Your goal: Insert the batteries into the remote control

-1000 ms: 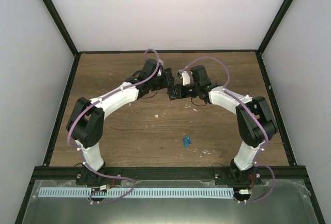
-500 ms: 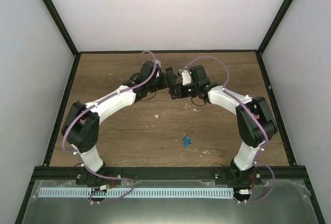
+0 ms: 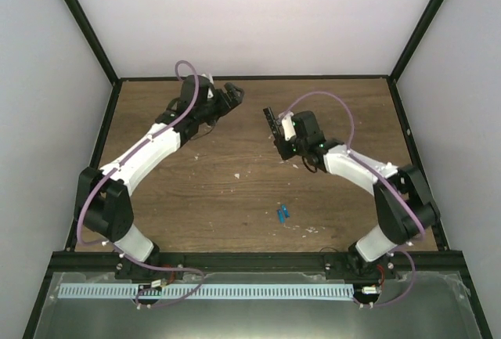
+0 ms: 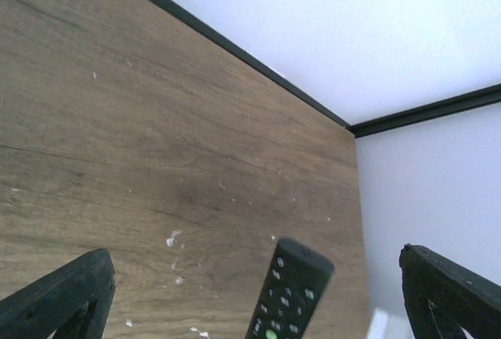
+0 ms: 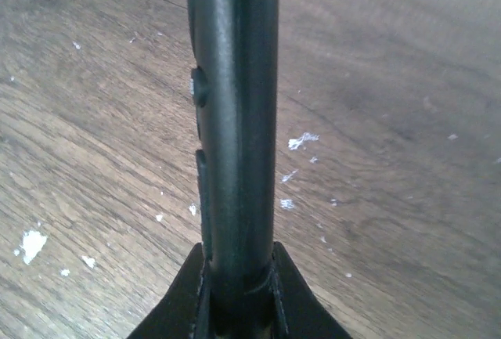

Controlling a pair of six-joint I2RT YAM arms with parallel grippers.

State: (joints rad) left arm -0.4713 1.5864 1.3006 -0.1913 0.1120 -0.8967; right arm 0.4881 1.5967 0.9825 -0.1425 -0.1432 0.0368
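My right gripper should swing the remote control's loose end (image 3: 268,111) between my left gripper's fingers (image 3: 238,97) for a handover, because that end points past my open left gripper.
The remote control (image 3: 271,124) is a slim black bar held off the table, with my right gripper (image 3: 279,142) shut on one end. In the right wrist view the remote control (image 5: 235,104) shows edge-on, clamped between the fingers (image 5: 176,304) of the gripper (image 5: 235,296). My left gripper (image 3: 232,91) is near the back of the table, just left of the middle, apart from the remote. It is wide open (image 4: 252,261) with nothing between the fingers (image 4: 66,296), and the remote's button face (image 4: 291,288) shows ahead of it. The blue batteries (image 3: 282,214) lie together on the wood near the front.
The wooden table (image 3: 211,190) is boxed in by white walls with a black frame (image 3: 250,78) along the back edge. White flecks (image 5: 301,142) mark the wood under the remote. Both arm bases stand at the near edge.
My left gripper opened, let go of the remote and pulled back a little to the left and toward the back. My right gripper kept the remote and shifted it slightly right and toward the front.
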